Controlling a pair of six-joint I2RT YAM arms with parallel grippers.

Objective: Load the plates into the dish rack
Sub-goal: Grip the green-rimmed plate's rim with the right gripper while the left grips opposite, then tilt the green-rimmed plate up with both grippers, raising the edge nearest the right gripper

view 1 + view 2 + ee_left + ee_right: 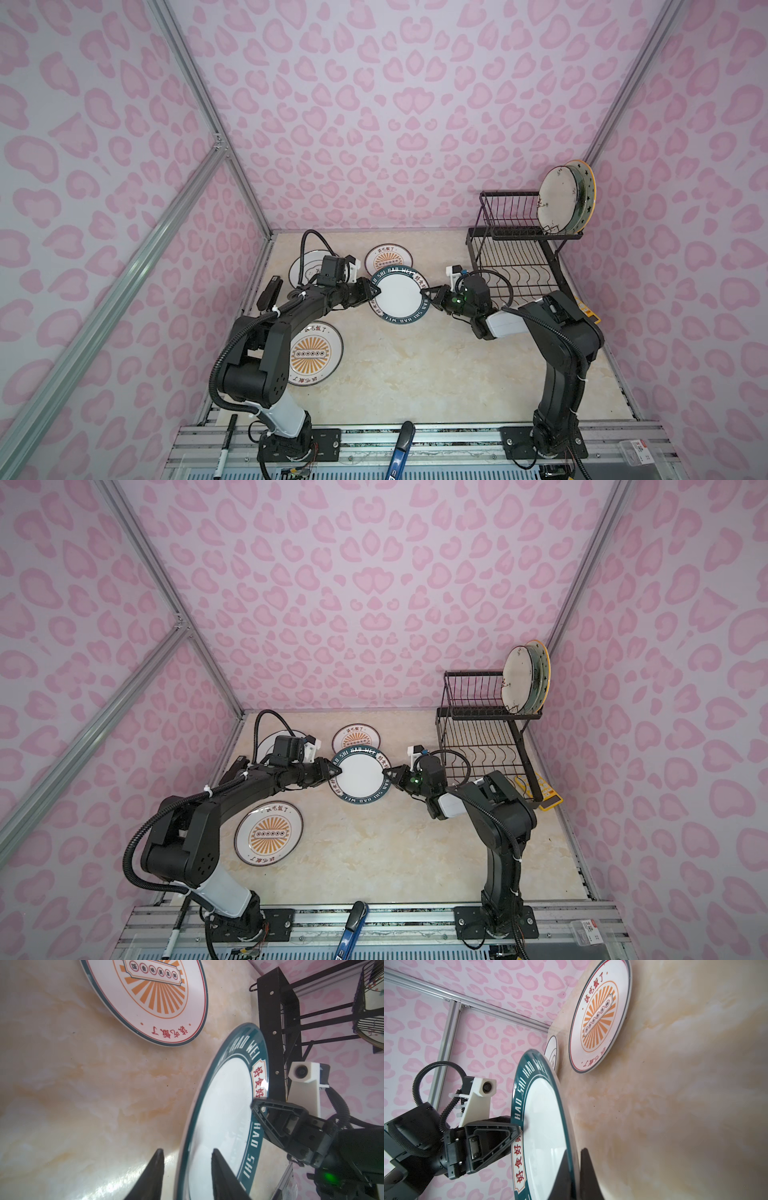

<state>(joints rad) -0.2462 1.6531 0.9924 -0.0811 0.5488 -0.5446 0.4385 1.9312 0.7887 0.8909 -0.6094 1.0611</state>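
Observation:
My right gripper is pinching just the lettered plate's rim (426, 287) with the ends of its fingers, so my left gripper should hold the plate's opposite rim while my right gripper takes a new grip further in.
The dark-rimmed lettered plate (398, 295) (359, 776) hangs tilted above the table between both grippers. My right gripper (428, 293) (575, 1150) is shut on its right rim. At the opposite rim my left gripper (374, 291) (187, 1151) is open, one finger over the plate's face (224, 1105) and the other outside the rim. The black wire dish rack (519, 249) (482, 737) stands at the back right. Its upper tier holds a cream plate (557, 199) and a starry orange-rimmed plate (588, 195) on edge. Two orange-sunburst plates (388, 259) (316, 353) lie flat.
A white plate with a black emblem (305, 268) lies at the back left, partly hidden by my left wrist. A yellow object (588, 311) shows beside the rack's base. A blue-handled tool (401, 449) and a black marker (226, 440) rest on the front rail.

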